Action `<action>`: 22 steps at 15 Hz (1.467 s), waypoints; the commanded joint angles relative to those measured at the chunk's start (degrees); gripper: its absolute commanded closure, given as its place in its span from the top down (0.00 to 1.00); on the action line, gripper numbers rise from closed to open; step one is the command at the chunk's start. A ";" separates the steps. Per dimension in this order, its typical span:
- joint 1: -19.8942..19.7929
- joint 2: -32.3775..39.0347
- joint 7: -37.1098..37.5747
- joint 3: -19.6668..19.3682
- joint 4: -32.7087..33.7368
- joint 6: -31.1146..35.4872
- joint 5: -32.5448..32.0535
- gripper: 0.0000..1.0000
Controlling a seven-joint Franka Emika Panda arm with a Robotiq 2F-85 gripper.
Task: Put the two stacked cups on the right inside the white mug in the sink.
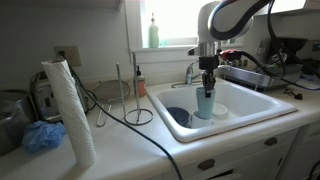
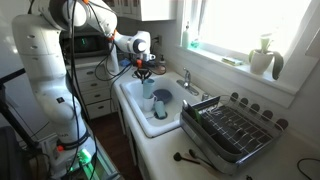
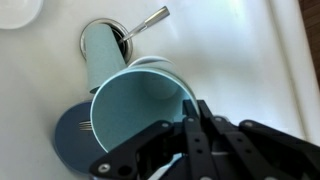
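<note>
My gripper keeps lowering the two stacked cups (image 2: 149, 88), which stand upright in line with the white mug (image 2: 148, 103) below, until they sit inside, then lets go.
My gripper (image 1: 208, 78) is shut on the rim of the two stacked cups (image 1: 205, 102), a pale blue stack held upright inside the sink (image 1: 262, 108). Both also show in an exterior view, the gripper (image 2: 146, 74) above the cups (image 2: 147, 89). In the wrist view the cups' open mouth (image 3: 135, 115) fills the middle, with the fingers (image 3: 195, 118) pinching the rim. The stack's lower end (image 3: 100, 55) points at the white mug. The white mug (image 2: 148, 98) stands in the basin next to a dark blue bowl (image 2: 164, 97). A white round edge (image 3: 15, 8) shows at the wrist view's top left.
The dark blue bowl (image 1: 180, 116) lies on the sink floor beside the cups (image 3: 68, 140). The chrome faucet (image 1: 190, 72) stands behind the basin. A dish rack (image 2: 232, 128) sits beside the sink. A paper towel roll (image 1: 70, 110) and a black cable (image 1: 130, 125) are on the counter.
</note>
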 commanded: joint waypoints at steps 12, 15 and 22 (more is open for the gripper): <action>-1.43 7.09 1.80 0.69 2.01 2.56 0.21 0.39; -1.17 7.05 2.83 0.69 2.14 1.77 -0.63 0.59; 0.16 -0.93 7.16 1.43 2.42 -11.83 -2.25 1.00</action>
